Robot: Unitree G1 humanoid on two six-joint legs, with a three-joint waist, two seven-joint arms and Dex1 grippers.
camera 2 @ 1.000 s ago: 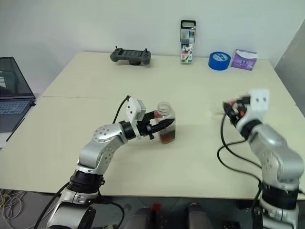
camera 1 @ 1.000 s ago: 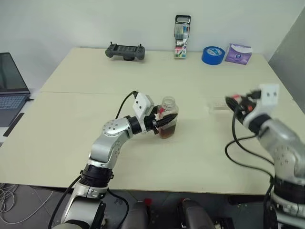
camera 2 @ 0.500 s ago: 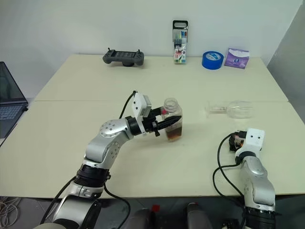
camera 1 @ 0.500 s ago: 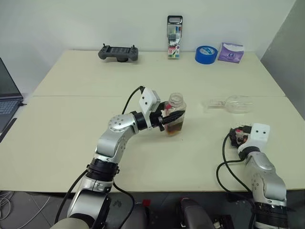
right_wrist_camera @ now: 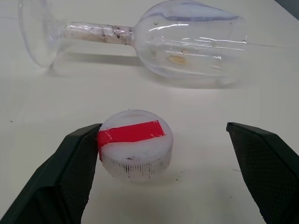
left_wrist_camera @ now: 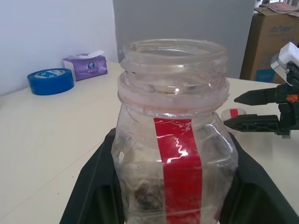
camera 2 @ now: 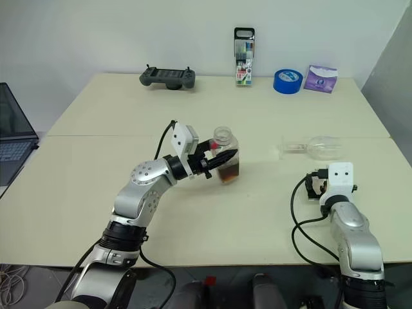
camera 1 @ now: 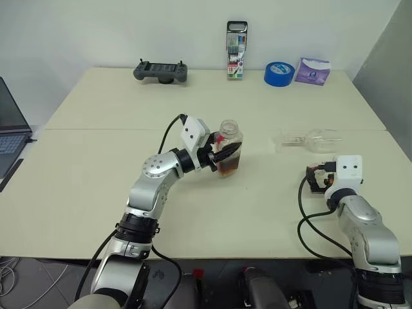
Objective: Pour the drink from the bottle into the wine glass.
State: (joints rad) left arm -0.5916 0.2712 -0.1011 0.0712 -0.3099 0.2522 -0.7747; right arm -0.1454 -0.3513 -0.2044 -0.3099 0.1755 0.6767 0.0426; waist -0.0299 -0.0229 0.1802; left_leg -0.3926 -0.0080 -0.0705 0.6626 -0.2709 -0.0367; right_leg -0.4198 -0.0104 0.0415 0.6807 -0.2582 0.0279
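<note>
My left gripper is yet to pour. The wine glass [camera 1: 320,140] lies on its side, so my right gripper should first take the stem [camera 1: 295,140] and stand the glass upright.
My left gripper [camera 1: 223,153] is shut on the bottle [camera 1: 229,153], a small clear one with a red label strip [left_wrist_camera: 180,158]. It holds the bottle nearly upright over the middle of the table. The mouth is uncapped, and the dark reddish-brown drink [camera 1: 228,168] fills the bottom. The wine glass [camera 1: 314,138] lies on its side to the right, bowl [right_wrist_camera: 196,42] pointing right. Just in front of it my right gripper [right_wrist_camera: 161,130] stands open at the table. The bottle's white cap [right_wrist_camera: 135,144], with its red stripe, sits on the table beside one finger [right_wrist_camera: 70,172].
Along the far edge stand a black game controller [camera 1: 160,69], a tall marker pack [camera 1: 235,42], a blue tape roll [camera 1: 279,73] and a purple tissue pack [camera 1: 312,71]. A laptop [camera 1: 8,138] sits at the left edge. A seam [camera 1: 96,129] crosses the table.
The camera has shifted. My right gripper has sunk to the table and opened, leaving the cap loose between its fingers. The left gripper still holds the bottle in about the same place.
</note>
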